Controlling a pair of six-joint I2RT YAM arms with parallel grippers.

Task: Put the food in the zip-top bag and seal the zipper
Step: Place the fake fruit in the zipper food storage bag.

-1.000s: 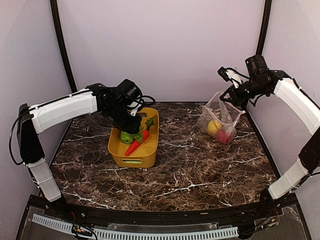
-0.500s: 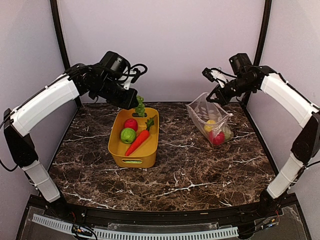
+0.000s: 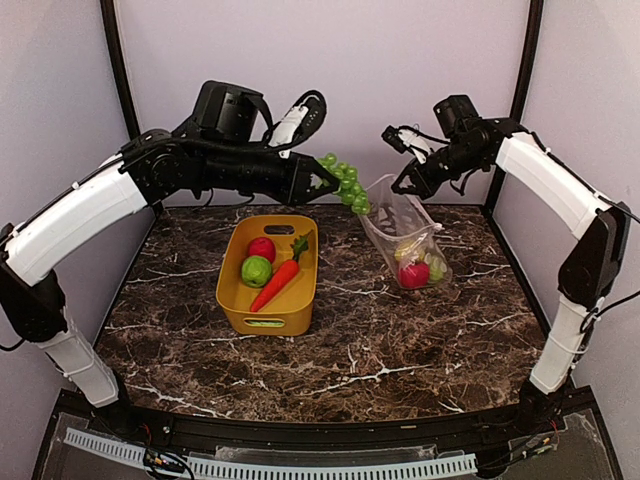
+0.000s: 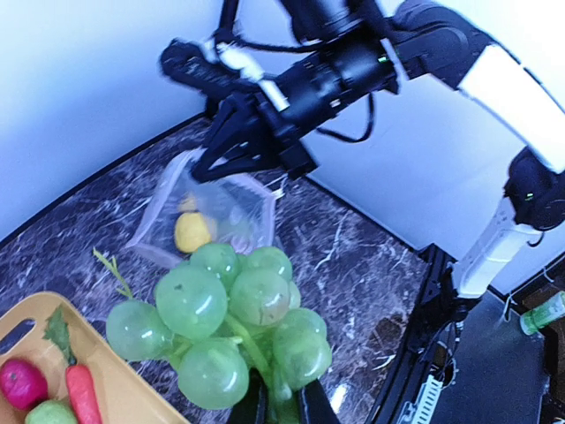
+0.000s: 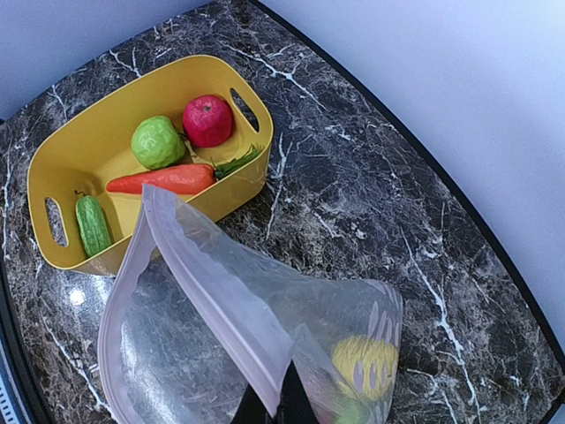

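Note:
I should keep my left gripper moving toward the bag's opening (image 3: 390,204), held open toward the green grapes (image 3: 346,182), and let go once the grapes hang over that opening.
My left gripper (image 3: 318,180) is shut on a bunch of green grapes (image 3: 346,183), held in the air just left of the bag's mouth; the grapes fill the left wrist view (image 4: 231,318). My right gripper (image 3: 408,180) is shut on the top edge of the clear zip-top bag (image 3: 405,232) and holds it up with the mouth open. The bag's pale zipper strip (image 5: 212,291) shows in the right wrist view. Inside the bag lie a yellow lemon (image 5: 366,367), a red fruit (image 3: 414,275) and something green. A red apple (image 3: 262,248), a lime (image 3: 256,271), a carrot (image 3: 277,286) and a small cucumber (image 5: 91,224) lie in the tub.
The yellow tub (image 3: 264,317) stands left of centre on the dark marble table (image 3: 400,340). Black frame posts and pale walls close in the back and sides.
My left gripper has lifted the grapes out of the tub and carried them right, up to the bag's mouth. My right gripper has moved the bag left toward the centre.

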